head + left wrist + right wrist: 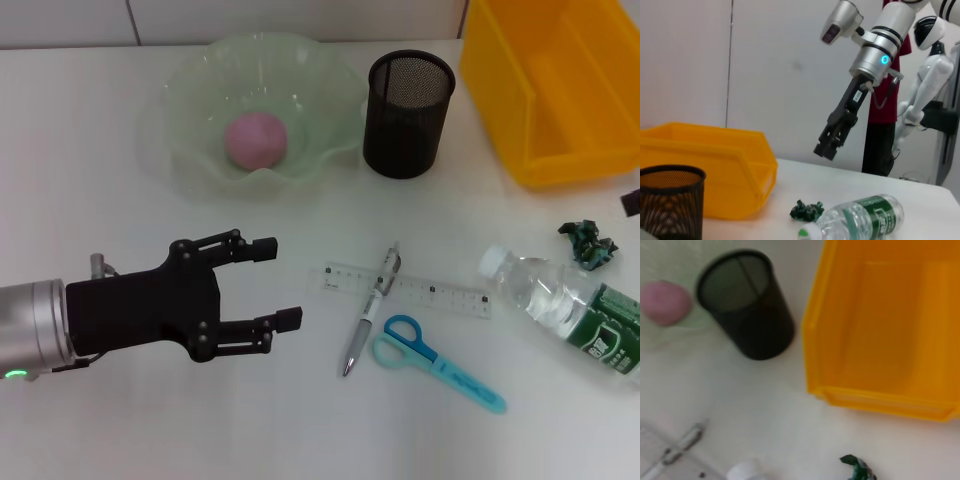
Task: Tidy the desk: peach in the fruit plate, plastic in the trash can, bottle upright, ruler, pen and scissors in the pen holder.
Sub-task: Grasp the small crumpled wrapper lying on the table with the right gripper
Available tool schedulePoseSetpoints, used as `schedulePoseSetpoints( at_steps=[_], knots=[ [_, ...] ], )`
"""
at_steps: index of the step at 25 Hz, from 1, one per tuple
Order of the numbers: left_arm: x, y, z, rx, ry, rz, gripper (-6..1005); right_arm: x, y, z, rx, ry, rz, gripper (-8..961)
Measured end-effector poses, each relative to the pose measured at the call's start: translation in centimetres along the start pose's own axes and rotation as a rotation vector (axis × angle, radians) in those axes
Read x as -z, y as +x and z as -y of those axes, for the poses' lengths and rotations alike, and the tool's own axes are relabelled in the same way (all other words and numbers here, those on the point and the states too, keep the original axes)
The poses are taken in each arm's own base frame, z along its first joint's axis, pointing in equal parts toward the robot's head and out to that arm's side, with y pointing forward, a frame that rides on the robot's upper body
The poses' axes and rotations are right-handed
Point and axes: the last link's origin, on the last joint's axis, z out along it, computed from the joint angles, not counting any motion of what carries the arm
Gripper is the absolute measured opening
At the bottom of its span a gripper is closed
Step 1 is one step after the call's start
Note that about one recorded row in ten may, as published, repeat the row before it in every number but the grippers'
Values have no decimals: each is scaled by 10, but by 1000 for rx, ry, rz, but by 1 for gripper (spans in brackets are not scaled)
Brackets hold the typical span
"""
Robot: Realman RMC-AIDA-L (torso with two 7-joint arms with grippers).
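Observation:
I expect the green plastic (588, 245) to stay crumpled when I carry it into the yellow bin, because it is bunched into a small, creased clump (592, 251).
A pink peach (256, 138) lies in the pale green fruit plate (190, 90). The black mesh pen holder (408, 112) stands empty beside it. A clear ruler (440, 295), a silver pen (368, 315) across it and blue scissors (435, 360) lie on the desk. A plastic bottle (565, 310) lies on its side. Crumpled green plastic (588, 243) sits near it. My left gripper (280, 282) is open and empty, left of the pen. My right gripper (826, 148) hovers above the plastic (807, 210) and the bottle (860, 215).
The yellow bin (560, 85) stands at the back right, next to the pen holder. It also shows in the right wrist view (885, 330), with the pen holder (747, 302) and the peach (664, 302). The desk is white.

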Motion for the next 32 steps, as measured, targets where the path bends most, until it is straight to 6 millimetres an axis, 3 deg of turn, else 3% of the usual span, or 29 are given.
schedulePoseSetpoints(
  at_steps=[6,14,32],
  knots=[
    [-2,-2,2,7,12,9,813,-35,-7,-6,-26,39,-44,834],
    [-3,-3,3,9,13,12,813,-64,-5,-10,-23,34,-101,833],
    [-4,-7,1,14,13,17,812,-87,-4,-9,-31,46,-122,834]
  ],
)
